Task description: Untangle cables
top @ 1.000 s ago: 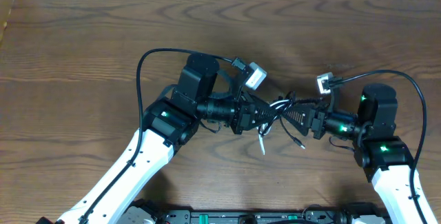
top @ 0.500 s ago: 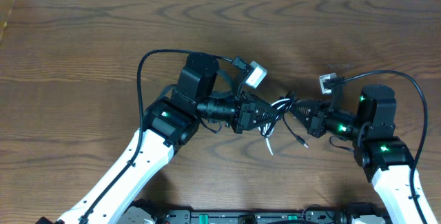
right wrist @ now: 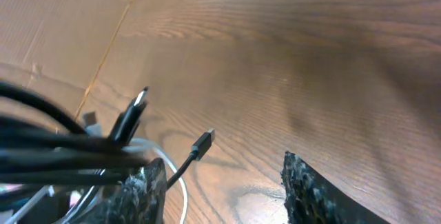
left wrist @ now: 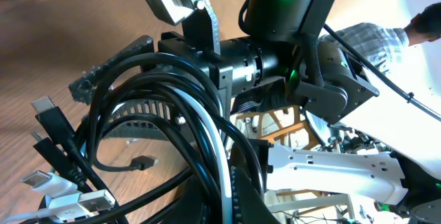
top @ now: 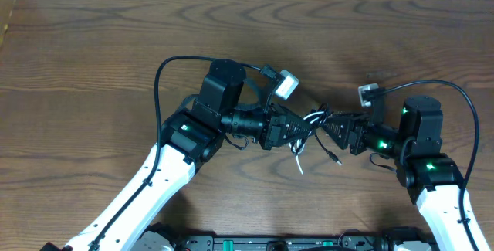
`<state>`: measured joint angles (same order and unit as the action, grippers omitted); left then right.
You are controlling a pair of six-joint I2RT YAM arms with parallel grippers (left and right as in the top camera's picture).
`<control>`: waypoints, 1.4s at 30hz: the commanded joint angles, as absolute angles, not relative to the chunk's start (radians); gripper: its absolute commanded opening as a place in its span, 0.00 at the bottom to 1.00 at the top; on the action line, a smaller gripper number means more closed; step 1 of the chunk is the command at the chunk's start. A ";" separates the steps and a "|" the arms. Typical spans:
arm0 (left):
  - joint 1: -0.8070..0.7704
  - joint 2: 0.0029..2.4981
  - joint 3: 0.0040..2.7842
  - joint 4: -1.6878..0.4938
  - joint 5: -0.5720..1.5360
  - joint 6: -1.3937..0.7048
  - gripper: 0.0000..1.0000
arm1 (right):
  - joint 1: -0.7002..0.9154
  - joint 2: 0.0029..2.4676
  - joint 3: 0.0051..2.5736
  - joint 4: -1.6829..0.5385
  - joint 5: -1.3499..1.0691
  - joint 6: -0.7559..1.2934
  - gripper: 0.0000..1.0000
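The cable bundle [right wrist: 65, 151] hangs outside my right gripper's open fingers [right wrist: 224, 182], so my left gripper should move it between them before my right gripper closes on a cable.
The cables [top: 312, 120], thin black and white cords, hang in a small bundle between the two grippers at the table's middle. My left gripper [top: 297, 131] is shut on the bundle; in the left wrist view the black and white cords [left wrist: 172, 107] run through its jaws [left wrist: 227, 182]. A white end [top: 298, 160] and a black plug end [top: 336, 158] dangle over the table. My right gripper [top: 330, 127] is open just right of the bundle. In the right wrist view its fingers [right wrist: 224, 189] stand wide apart with a black plug [right wrist: 202, 143] and a bit of cord showing between them; most of the cords [right wrist: 69, 151] lie at its left finger.
The brown wooden table [top: 93, 50] spreads all round. Thick black arm wires [top: 158, 81] [top: 455, 89] loop over the left arm and over the right arm. Both arm bases are at the front edge.
The right gripper drew back a little to the right, then edged back toward the bundle. The dangling white and black ends swung slightly. The left gripper kept its hold.
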<state>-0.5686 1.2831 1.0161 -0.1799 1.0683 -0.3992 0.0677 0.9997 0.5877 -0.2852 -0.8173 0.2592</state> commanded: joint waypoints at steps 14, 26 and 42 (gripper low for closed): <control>-0.569 1.301 1.018 -0.350 0.880 -0.287 0.07 | 0.067 0.995 0.592 -0.345 -0.833 0.138 0.64; -0.601 1.373 1.017 -0.355 0.881 -0.285 0.08 | 0.067 0.995 0.592 -0.319 -1.018 0.375 0.56; -0.687 1.373 1.018 -0.270 0.881 -0.286 0.08 | 0.067 0.995 0.592 -0.250 -1.017 0.572 0.31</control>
<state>-0.6762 1.3785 1.0142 -0.2989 0.8539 -0.3096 0.0635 0.9993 0.5880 -0.2474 -0.9962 0.5175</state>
